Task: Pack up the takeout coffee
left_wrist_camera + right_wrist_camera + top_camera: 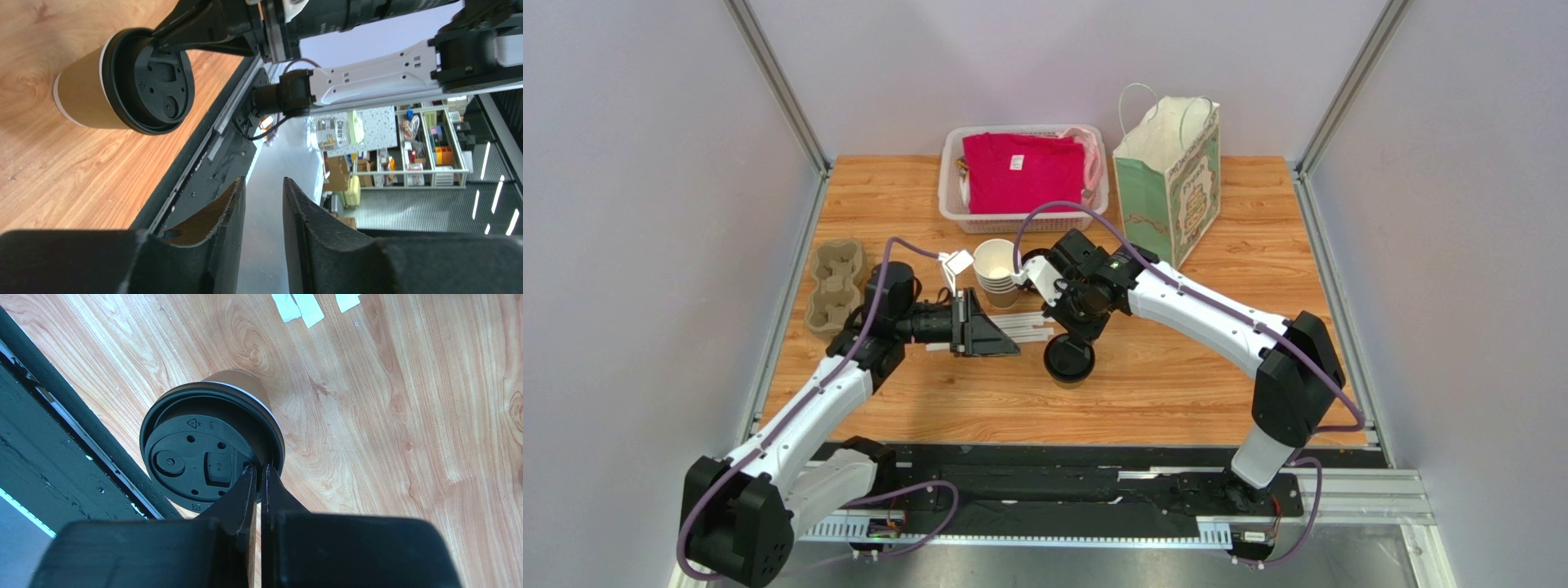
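My right gripper is pressing on only the far edge of the lid. My left gripper should come over and press the lid's nearer side together with it.
The takeout coffee, a tan paper cup with a round black lid, stands upright in the middle of the table. It shows from above in the right wrist view and from the side in the left wrist view. My right gripper is above its far edge, and its fingers are shut on the lid's rim. I cannot tell whether the cup rests on the table or hangs just above it. My left gripper lies level just left of the cup, slightly open and empty.
A stack of nested paper cups stands just behind the grippers. A cardboard cup carrier is at the left, a white basket with pink cloth at the back, and a green paper bag at the back right. White strips lie on the wood.
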Controlling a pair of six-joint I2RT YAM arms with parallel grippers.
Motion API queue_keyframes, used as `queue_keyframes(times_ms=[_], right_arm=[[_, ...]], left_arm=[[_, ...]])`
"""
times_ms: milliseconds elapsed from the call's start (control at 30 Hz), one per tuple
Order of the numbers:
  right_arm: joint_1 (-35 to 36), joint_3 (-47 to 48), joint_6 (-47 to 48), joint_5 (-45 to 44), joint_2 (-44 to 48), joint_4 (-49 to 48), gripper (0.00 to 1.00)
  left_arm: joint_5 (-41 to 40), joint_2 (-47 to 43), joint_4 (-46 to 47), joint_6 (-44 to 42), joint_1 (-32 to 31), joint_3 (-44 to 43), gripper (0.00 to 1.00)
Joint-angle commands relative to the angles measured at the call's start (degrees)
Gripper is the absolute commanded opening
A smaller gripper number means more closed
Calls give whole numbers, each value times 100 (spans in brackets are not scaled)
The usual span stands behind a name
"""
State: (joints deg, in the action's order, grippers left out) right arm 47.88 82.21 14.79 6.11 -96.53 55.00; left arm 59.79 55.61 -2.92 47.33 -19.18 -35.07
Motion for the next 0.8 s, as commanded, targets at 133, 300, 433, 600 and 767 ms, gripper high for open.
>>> queue_keyframes(times_ms=[133, 300, 433, 600, 767], right_arm=[[20, 84, -20, -110, -59, -139, 19], [-24, 216, -28, -92, -15, -104, 40], [-68, 391, -20, -57, 29, -7, 43], [-182, 716, 7, -14, 161, 177, 53], [-297, 963, 33, 224, 293, 309, 54]], left_arm=[[-204, 458, 591, 215, -261, 35, 32], [-205, 617, 679, 233, -306, -44, 30], [-196, 652, 679, 241, -306, -79, 29], [-169, 565, 661, 154, -306, -79, 29], [-187, 608, 643, 57, -306, -123, 29]])
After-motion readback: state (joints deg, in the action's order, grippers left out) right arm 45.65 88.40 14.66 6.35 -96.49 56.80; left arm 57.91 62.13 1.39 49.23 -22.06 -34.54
